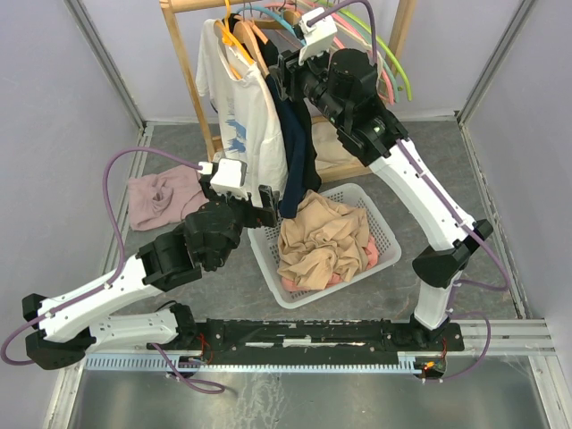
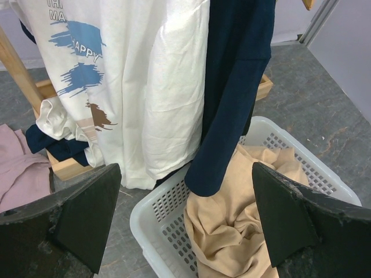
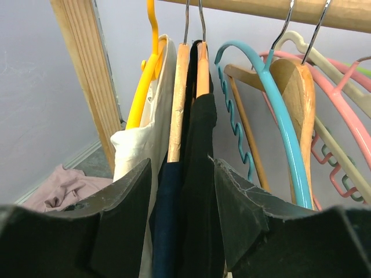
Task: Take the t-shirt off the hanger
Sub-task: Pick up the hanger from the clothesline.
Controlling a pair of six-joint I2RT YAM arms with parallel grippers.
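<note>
Next, I move my right gripper over and close it on only the black t-shirt's shoulder (image 3: 200, 124), because it has both the navy (image 3: 168, 197) and the black t-shirt between its fingers.
A navy t-shirt (image 1: 295, 134) (image 2: 237, 75) hangs from wooden hangers (image 3: 178, 98) on the rack's rail. Its hem dangles into the white basket. My right gripper (image 1: 284, 76) (image 3: 182, 191) is up at the hanger's shoulder. It is open, with the dark cloth (image 3: 200, 174) between its two fingers; the right finger touches the cloth and a thin gap shows at the left one. My left gripper (image 1: 268, 207) (image 2: 185, 214) is wide open and holds nothing, low by the basket's near corner and facing the shirt's hem.
A white printed t-shirt (image 1: 241, 116) (image 2: 145, 87) hangs on a yellow hanger (image 3: 142, 87) left of the navy one. Several bare coloured hangers (image 3: 278, 110) hang to the right. The basket (image 1: 268, 259) (image 2: 151, 214) holds beige cloth (image 1: 313, 241). Pink cloth (image 1: 161, 197) lies on the floor at left.
</note>
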